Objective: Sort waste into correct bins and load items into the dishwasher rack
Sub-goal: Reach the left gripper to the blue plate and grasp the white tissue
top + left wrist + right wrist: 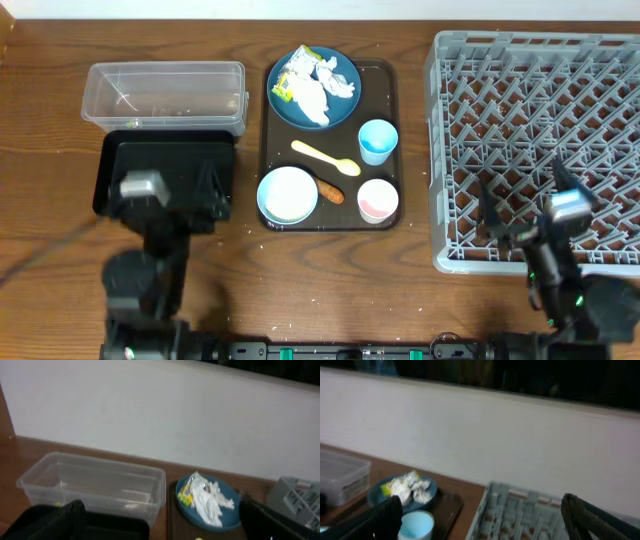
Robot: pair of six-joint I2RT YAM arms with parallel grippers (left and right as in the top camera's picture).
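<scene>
The white paper scraps piled uncovered [311, 98] are on the dark blue plate, so my left gripper keeps going toward them, open, and closes around the scraps [325, 78].
The dark blue plate [340, 108] holds crumpled white paper scraps [312, 82] and a yellow-green wrapper [283, 92]; they also show in the left wrist view [205, 501]. The pale blue cup [377, 141], pink cup [377, 200], pale bowl [287, 194], yellow spoon [325, 157] and orange-brown food piece [331, 190] sit in front of it. The clear tub [165, 95] stands at the back left, with the black tray [120, 160] in front of it. My left gripper [165, 180] is open and empty over the black tray. My right gripper [520, 200] is open and empty over the front of the grey rack [540, 110]. Rice grains are too small to tell.
The plate, cups, bowl, spoon and food piece all lie on a dark brown serving tray [272, 140] between the bins and the rack. A white wall runs behind the table in both wrist views. Both arm bases stand at the table's front edge.
</scene>
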